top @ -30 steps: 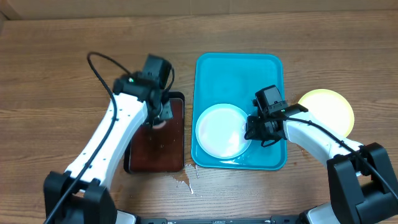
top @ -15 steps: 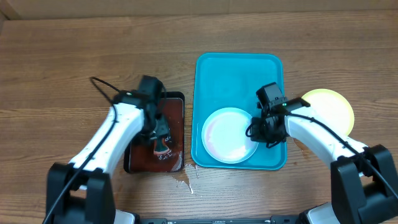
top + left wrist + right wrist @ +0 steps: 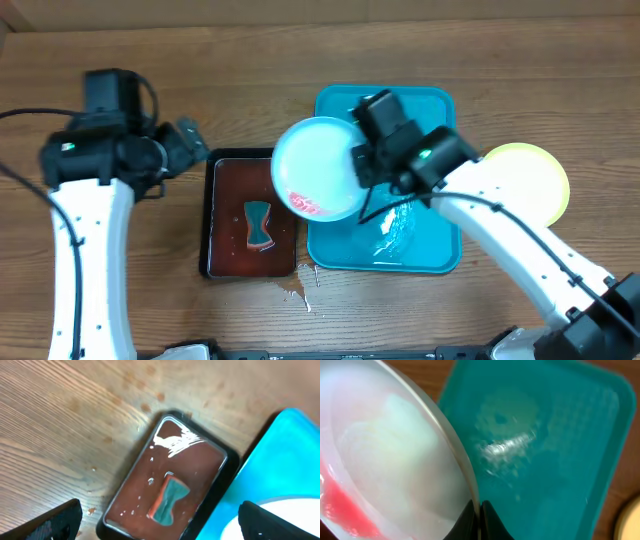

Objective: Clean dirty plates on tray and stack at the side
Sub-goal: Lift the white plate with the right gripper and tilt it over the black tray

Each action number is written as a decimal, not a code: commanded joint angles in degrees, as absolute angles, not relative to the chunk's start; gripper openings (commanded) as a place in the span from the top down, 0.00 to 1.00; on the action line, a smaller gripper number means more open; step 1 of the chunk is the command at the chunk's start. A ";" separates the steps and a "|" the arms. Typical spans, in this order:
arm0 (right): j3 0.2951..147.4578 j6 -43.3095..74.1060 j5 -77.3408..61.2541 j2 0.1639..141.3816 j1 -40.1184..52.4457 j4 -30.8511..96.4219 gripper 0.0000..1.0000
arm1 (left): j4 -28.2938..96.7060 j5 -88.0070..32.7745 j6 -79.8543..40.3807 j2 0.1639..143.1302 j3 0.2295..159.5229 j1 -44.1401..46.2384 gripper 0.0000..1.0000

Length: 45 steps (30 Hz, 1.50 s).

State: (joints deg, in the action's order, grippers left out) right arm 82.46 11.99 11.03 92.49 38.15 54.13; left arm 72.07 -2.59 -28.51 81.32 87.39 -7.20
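Note:
The white plate hanging over the gap has a red streak (image 3: 305, 204) on it, so my right gripper should hold the plate at a tilt over the black tray (image 3: 236, 183) before stacking it.
A white plate (image 3: 315, 165) with a red streak on its lower edge is lifted and tilted over the gap between the turquoise tray (image 3: 430, 110) and a black tray (image 3: 225, 200). My right gripper (image 3: 362, 160) is shut on its rim. In the right wrist view the rim sits pinched in the right gripper (image 3: 480, 510), with the plate (image 3: 385, 460) on the left and the tray (image 3: 560, 420) below. A pale yellow-green plate (image 3: 530, 175) lies on the tabletop right of the tray. My left gripper (image 3: 185, 145) hangs open and holds nothing, left of the black tray.
A teal and red sponge (image 3: 260, 225) lies in the black tray's dark red liquid, under the left gripper (image 3: 159, 510) in the left wrist view. A wet patch (image 3: 395, 235) shines on the turquoise tray. Small spills (image 3: 295, 290) mark the wood near the front.
My left gripper opened, left the sponge in the black tray and drew back up and to the left. My right arm lifted the white plate off the turquoise tray and swung it left, tilted.

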 commanded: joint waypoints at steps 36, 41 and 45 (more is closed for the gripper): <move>83.77 16.27 68.64 96.57 68.77 45.63 0.96 | 74.76 -3.88 -27.62 80.64 90.13 -9.74 0.00; 83.77 16.27 71.99 96.47 70.22 45.45 0.96 | 74.76 -3.88 -27.64 80.64 90.13 -9.74 0.00; 83.77 16.21 72.16 96.47 70.57 45.47 0.96 | 74.76 -3.88 -27.64 80.64 90.13 -9.74 0.00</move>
State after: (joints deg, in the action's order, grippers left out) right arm 82.46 15.44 68.73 98.83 70.41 45.89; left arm 74.81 -4.10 -28.49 80.75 89.27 -9.63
